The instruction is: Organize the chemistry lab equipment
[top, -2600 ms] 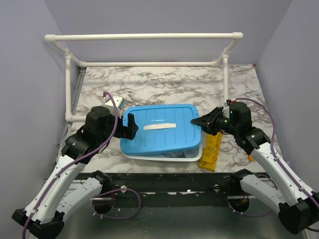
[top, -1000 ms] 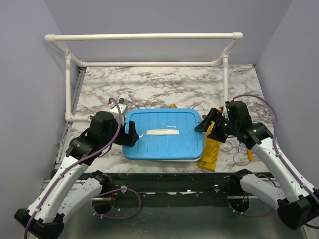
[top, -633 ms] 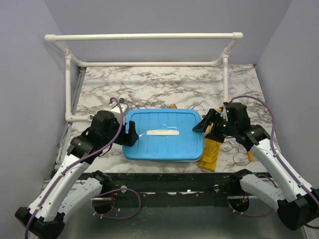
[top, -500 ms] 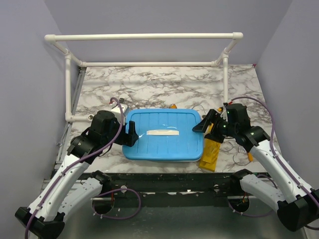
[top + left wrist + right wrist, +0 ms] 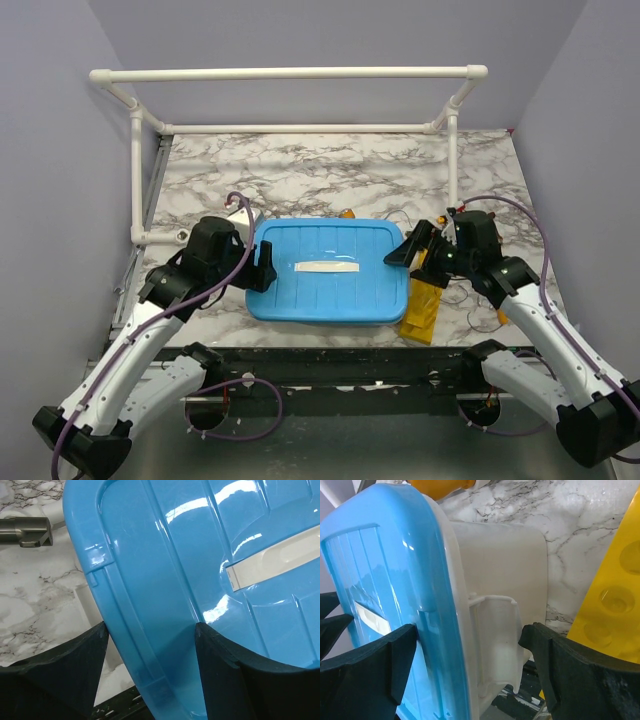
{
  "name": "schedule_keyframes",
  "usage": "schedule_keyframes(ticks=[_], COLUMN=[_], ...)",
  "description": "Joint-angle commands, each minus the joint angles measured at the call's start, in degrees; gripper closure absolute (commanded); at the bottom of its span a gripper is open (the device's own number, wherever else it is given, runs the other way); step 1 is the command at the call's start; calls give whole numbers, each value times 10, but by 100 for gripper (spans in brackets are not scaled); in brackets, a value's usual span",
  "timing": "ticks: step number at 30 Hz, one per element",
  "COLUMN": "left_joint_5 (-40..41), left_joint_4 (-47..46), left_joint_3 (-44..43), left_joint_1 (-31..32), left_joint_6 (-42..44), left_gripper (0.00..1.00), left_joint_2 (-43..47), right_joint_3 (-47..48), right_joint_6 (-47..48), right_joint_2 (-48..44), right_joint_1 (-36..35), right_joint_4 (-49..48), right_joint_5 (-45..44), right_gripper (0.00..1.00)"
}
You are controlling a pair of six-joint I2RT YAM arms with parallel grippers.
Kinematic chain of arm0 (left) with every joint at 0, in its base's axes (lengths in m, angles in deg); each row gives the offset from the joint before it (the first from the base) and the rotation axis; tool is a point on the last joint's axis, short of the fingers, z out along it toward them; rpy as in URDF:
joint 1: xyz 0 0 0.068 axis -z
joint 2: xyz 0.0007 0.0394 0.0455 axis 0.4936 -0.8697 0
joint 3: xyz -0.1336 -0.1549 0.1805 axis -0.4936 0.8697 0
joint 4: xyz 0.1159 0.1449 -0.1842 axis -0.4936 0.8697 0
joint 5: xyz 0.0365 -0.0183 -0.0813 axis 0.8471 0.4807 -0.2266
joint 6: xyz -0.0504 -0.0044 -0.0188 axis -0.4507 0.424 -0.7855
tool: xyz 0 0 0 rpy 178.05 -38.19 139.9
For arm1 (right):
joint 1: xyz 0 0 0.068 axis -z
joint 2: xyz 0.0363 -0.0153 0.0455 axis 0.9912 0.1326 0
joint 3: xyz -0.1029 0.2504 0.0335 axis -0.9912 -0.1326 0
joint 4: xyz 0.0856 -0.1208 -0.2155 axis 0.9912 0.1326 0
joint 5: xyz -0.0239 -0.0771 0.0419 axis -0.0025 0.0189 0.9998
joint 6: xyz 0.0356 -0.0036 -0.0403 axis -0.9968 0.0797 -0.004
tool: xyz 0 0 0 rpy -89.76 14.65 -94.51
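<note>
Next, my right gripper squeezes the handle up against the lid's edge (image 5: 438,642), because the tub's white handle (image 5: 496,636) is standing open away from the blue lid.
The blue lid (image 5: 328,268) lies flat on the white tub (image 5: 497,575) at the table's front centre. My left gripper (image 5: 263,265) is open at the lid's left end. In the left wrist view, my left gripper (image 5: 151,625) straddles the rim of the blue lid (image 5: 165,570). My right gripper (image 5: 400,250) is open at the lid's right end. The right wrist view has my right gripper (image 5: 469,629) spanning the lid's edge and the tub's handle. The yellow holed test-tube rack (image 5: 424,305) lies just right of the tub, also close by as the rack (image 5: 615,590) in the right wrist view.
A grey metal bar end (image 5: 25,530) lies on the marble left of the lid. An orange-yellow item (image 5: 347,213) peeks out behind the tub. Thin wires and a small orange stick (image 5: 500,312) lie right of the rack. A white pipe frame (image 5: 290,75) borders the back.
The lid, tilted and askew 2.6 s ago, now sits flat and square on the tub. Over the last second my right gripper crept left toward the lid's end and my left arm shifted slightly.
</note>
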Motion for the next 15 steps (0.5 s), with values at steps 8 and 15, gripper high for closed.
schedule_keyframes(ticks=[8,15], left_joint_5=[-4,-3], left_joint_4=[-5,-6], left_joint_3=[-14,-15], left_joint_1=[1,1], left_joint_6=[24,25], left_gripper=[33,33], left_joint_2=[-23,-28], right_joint_3=[-72,-50], right_joint_6=[-15,-9], right_joint_2=[12,8], right_joint_1=[-5,-5], right_joint_4=[-34,-6], right_joint_5=[57,37], right_gripper=[1,22])
